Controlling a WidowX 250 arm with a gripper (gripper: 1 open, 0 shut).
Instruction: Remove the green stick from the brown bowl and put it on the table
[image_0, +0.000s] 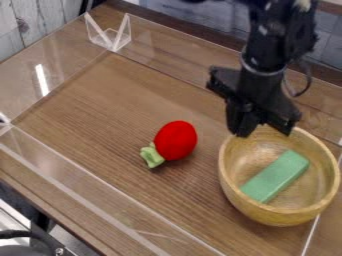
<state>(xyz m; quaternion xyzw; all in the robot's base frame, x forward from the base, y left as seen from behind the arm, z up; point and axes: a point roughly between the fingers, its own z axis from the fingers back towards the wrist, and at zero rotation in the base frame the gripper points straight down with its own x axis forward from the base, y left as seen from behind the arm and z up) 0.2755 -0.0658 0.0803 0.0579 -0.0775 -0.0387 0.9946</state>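
Note:
I should open my gripper's fingers and come down around the stick inside the bowl (275, 178), because the fingers hang by the brown bowl's far rim (258, 130), short of the green stick.
The green stick (277, 176) lies flat and slanted inside the brown bowl (235, 187) at the table's near right. My gripper (263, 127) hangs above the bowl's far-left rim, clear of the stick, and holds nothing. Its dark fingers blur together, so I cannot make out whether they are open or shut. The table (120, 100) is brown wood grain.
A red fruit-shaped toy (175, 138) with a small green stem (152, 156) lies just left of the bowl. Clear acrylic walls (80, 195) edge the tabletop, with a clear bracket (110, 33) at the far left corner.

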